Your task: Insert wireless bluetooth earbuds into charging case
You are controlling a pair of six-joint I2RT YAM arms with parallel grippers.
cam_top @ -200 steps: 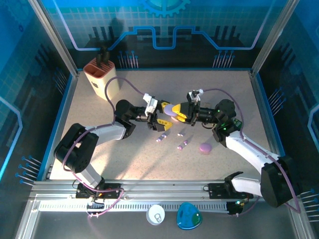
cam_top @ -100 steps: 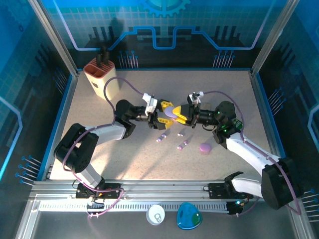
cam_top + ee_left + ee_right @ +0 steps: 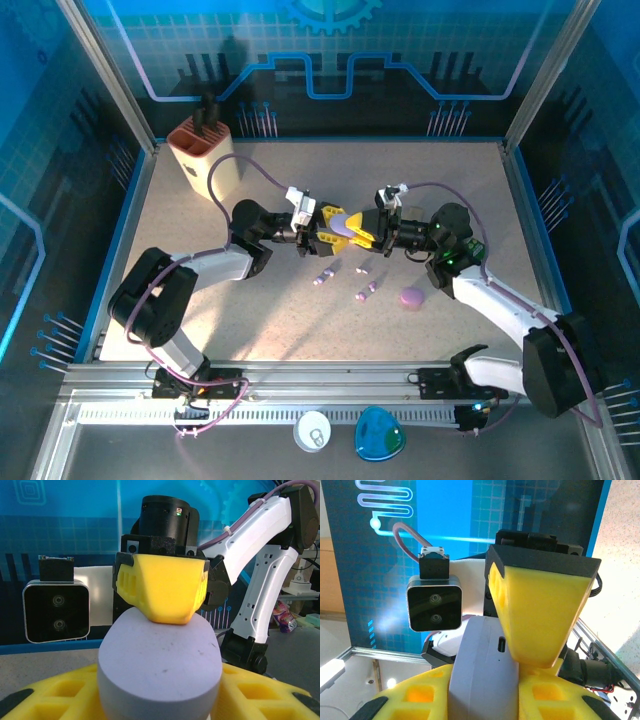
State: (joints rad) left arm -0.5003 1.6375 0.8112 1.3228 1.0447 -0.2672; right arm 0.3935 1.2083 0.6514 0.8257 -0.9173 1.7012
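Note:
Both my grippers are holding the closed charging case (image 3: 343, 224) tightly. Next, my right gripper should let go of it and back away, then open the lid while my left gripper holds the case.
A lavender pebble-shaped charging case (image 3: 343, 224) hangs above the table's middle, where both grippers meet. My left gripper (image 3: 332, 231) has its yellow fingers against both sides of the case (image 3: 160, 660). My right gripper (image 3: 360, 230) is shut on the same case (image 3: 480, 680), which lies flat, broad face up, with its charging port showing. One yellow finger (image 3: 165, 590) of the right gripper presses on the case's top. Tiny earbuds lie on the table below: a lavender one (image 3: 322, 277), a white one (image 3: 362, 270) and a pinkish pair (image 3: 367, 291).
A second, pink-lavender case (image 3: 411, 297) lies on the table right of the earbuds. A tan holder (image 3: 203, 155) stands at the back left. A white disc (image 3: 313, 431) and a blue object (image 3: 379, 435) sit beyond the front rail.
My left gripper has narrowed its fingers onto the lavender case. Both grippers have stayed almost in place. The earbuds and the second case have not moved.

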